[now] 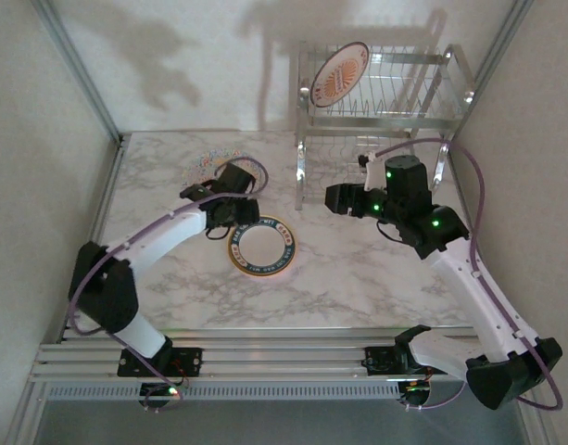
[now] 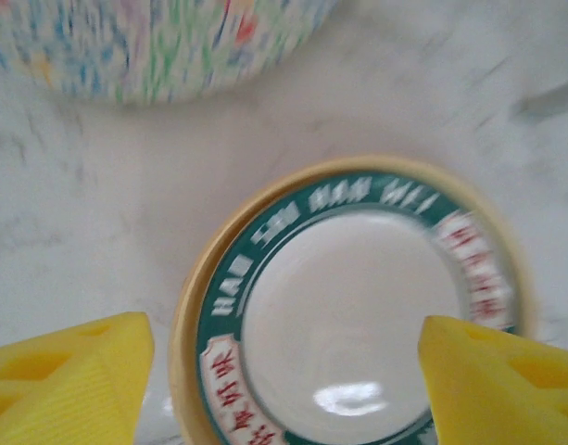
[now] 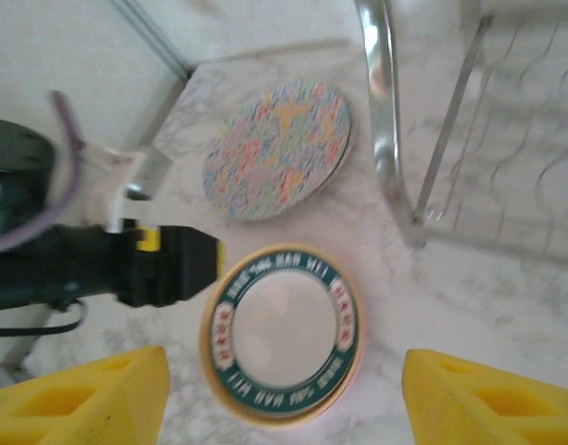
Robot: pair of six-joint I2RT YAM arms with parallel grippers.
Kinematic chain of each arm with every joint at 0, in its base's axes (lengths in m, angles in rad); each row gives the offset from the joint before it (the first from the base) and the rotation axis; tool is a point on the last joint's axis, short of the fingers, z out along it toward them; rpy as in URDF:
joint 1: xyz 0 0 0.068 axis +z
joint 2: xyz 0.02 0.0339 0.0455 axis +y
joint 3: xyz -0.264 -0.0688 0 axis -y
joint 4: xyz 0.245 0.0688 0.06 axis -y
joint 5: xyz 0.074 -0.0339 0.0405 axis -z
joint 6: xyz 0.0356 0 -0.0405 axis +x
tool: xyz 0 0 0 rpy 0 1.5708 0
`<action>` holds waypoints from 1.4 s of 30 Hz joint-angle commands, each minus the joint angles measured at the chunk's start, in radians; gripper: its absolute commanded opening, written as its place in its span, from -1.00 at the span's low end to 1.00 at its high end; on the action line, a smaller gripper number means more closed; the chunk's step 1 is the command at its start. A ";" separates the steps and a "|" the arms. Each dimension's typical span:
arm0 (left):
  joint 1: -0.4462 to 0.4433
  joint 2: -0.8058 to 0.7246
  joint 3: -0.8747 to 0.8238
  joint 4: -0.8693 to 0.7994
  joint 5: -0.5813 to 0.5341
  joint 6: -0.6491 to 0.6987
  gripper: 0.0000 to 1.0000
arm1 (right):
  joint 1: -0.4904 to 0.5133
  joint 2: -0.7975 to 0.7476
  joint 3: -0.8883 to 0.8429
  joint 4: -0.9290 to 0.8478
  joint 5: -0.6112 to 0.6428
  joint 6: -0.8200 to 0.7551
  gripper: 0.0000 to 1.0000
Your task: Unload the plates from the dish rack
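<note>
My right gripper should keep going up until its fingers are on both sides of the plate's rim [image 1: 354, 86], because the sunburst plate [image 1: 339, 74] stands upright with its near rim open to that gripper.
One plate [image 1: 339, 74] with an orange sunburst centre stands upright in the upper shelf of the chrome dish rack [image 1: 422, 111]. A floral-speckled plate [image 1: 208, 165] [image 3: 279, 148] [image 2: 145, 46] lies flat on the marble table. Beside it lies a white-centred plate [image 1: 262, 247] [image 2: 348, 306] [image 3: 284, 334] with a green band and yellow-orange edge. My left gripper [image 1: 246, 215] [image 2: 284, 389] hovers open at this plate's left edge, holding nothing. My right gripper [image 1: 334, 197] [image 3: 284, 399] is open and empty, above the table in front of the rack.
The rack's front left leg [image 3: 385, 120] stands close to the right of both flat plates. White walls and metal frame posts [image 1: 80, 69] close in the table on the left, back and right. The arm bases sit on a rail [image 1: 284, 357] at the near edge.
</note>
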 commanded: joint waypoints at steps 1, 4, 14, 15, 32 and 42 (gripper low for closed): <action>-0.008 -0.141 0.079 0.180 -0.016 -0.036 0.62 | 0.028 0.038 0.135 0.030 0.275 -0.101 0.32; -0.008 -0.201 0.087 0.351 0.042 -0.056 0.75 | 0.028 0.135 0.276 0.054 0.436 -0.114 0.30; -0.008 -0.250 0.141 0.571 0.163 -0.104 0.99 | -0.040 0.558 0.831 0.017 0.556 0.040 0.30; -0.009 -0.256 0.140 0.581 0.170 -0.104 0.99 | -0.051 0.594 0.883 -0.009 0.557 0.058 0.30; -0.002 -0.367 0.081 0.642 0.199 -0.087 0.99 | -0.120 0.870 1.195 -0.079 0.528 0.120 -0.06; 0.004 -0.371 0.085 0.626 0.204 -0.093 0.99 | -0.124 0.918 1.249 -0.076 0.525 0.124 -0.50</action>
